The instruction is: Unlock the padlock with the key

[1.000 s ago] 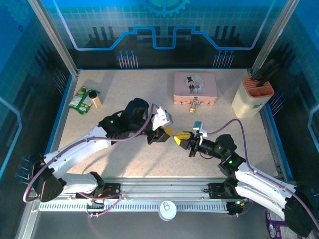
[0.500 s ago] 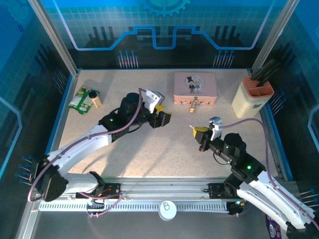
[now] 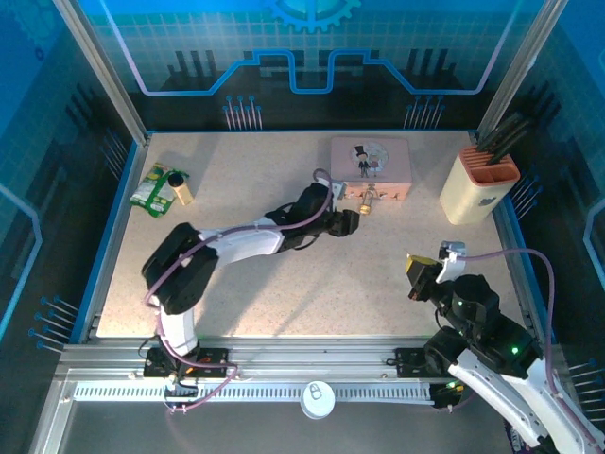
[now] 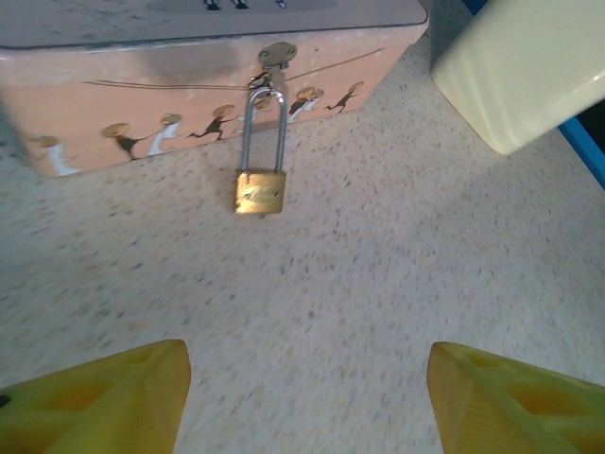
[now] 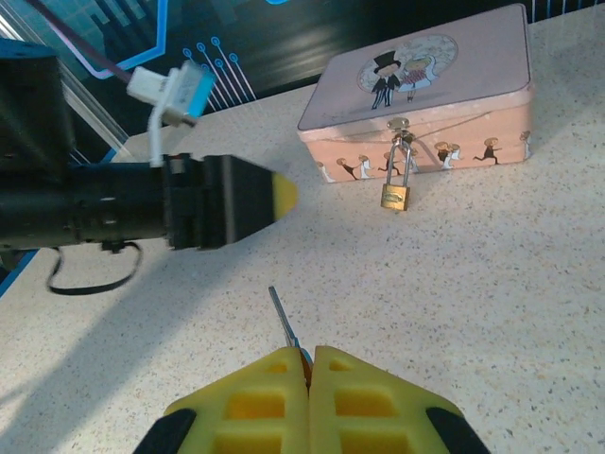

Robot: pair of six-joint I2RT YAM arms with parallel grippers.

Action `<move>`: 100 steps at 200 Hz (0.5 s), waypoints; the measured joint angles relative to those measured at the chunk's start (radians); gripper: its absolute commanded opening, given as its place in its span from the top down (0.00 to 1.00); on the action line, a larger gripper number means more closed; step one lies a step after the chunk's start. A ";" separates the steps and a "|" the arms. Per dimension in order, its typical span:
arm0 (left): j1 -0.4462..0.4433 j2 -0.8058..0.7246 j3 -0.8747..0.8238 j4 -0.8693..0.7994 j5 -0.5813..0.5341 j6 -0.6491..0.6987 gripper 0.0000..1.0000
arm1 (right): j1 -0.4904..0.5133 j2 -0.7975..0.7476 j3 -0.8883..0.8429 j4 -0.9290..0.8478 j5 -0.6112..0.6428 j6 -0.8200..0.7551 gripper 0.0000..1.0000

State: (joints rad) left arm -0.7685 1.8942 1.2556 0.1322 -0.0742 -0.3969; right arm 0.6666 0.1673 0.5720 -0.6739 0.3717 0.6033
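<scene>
The padlock's brass body (image 3: 365, 209) is clear of the pink tin and faces my open fingers, so my left gripper keeps moving forward and closes on that body's sides (image 4: 260, 193).
The small brass padlock (image 4: 261, 190) hangs by its silvery shackle from the hasp on the front of the pink tin (image 4: 142, 104) and rests on the table. My left gripper (image 4: 302, 397) faces it from a short way off, open, with nothing between its yellow fingers (image 4: 95, 402). From above, the left gripper (image 3: 348, 223) sits just left of the padlock (image 3: 367, 200). My right gripper (image 5: 309, 357) is shut on the key (image 5: 284, 320), whose thin grey blade sticks out past the fingertips toward the padlock (image 5: 395, 196). The right gripper (image 3: 414, 265) hovers well to the near right.
A cream holder (image 3: 479, 184) with dark tools stands at the back right, close beside the tin (image 3: 371, 165). A green packet (image 3: 149, 189) and a small bottle (image 3: 180, 187) lie at the back left. The left arm (image 3: 246, 241) stretches across the table's middle.
The left arm has reached out to the padlock and its gripper has opened. The right arm has drawn back to the near right, still gripping the key.
</scene>
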 measured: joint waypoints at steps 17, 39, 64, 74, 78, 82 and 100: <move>-0.022 0.083 0.082 0.008 -0.041 -0.020 0.31 | 0.000 -0.013 0.005 -0.025 0.000 0.004 1.00; -0.037 0.184 0.185 0.008 -0.105 -0.028 0.30 | 0.000 -0.039 0.006 -0.038 -0.002 0.008 1.00; -0.040 0.264 0.272 -0.005 -0.181 -0.042 0.30 | 0.000 -0.056 0.006 -0.045 -0.010 0.011 1.00; -0.040 0.290 0.304 -0.020 -0.208 -0.047 0.30 | 0.000 -0.062 0.006 -0.048 -0.013 0.013 1.00; -0.040 0.302 0.319 -0.025 -0.218 -0.049 0.30 | 0.000 -0.065 0.006 -0.050 -0.013 0.015 1.00; -0.040 0.313 0.333 -0.031 -0.227 -0.050 0.30 | 0.000 -0.068 0.006 -0.051 -0.013 0.016 1.00; -0.039 0.355 0.393 -0.065 -0.259 -0.051 0.30 | 0.000 -0.087 0.006 -0.055 -0.016 0.023 1.00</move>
State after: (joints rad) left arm -0.8074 2.2490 1.6489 0.0669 -0.3336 -0.4480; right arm 0.6666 0.0807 0.5781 -0.7284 0.3557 0.6266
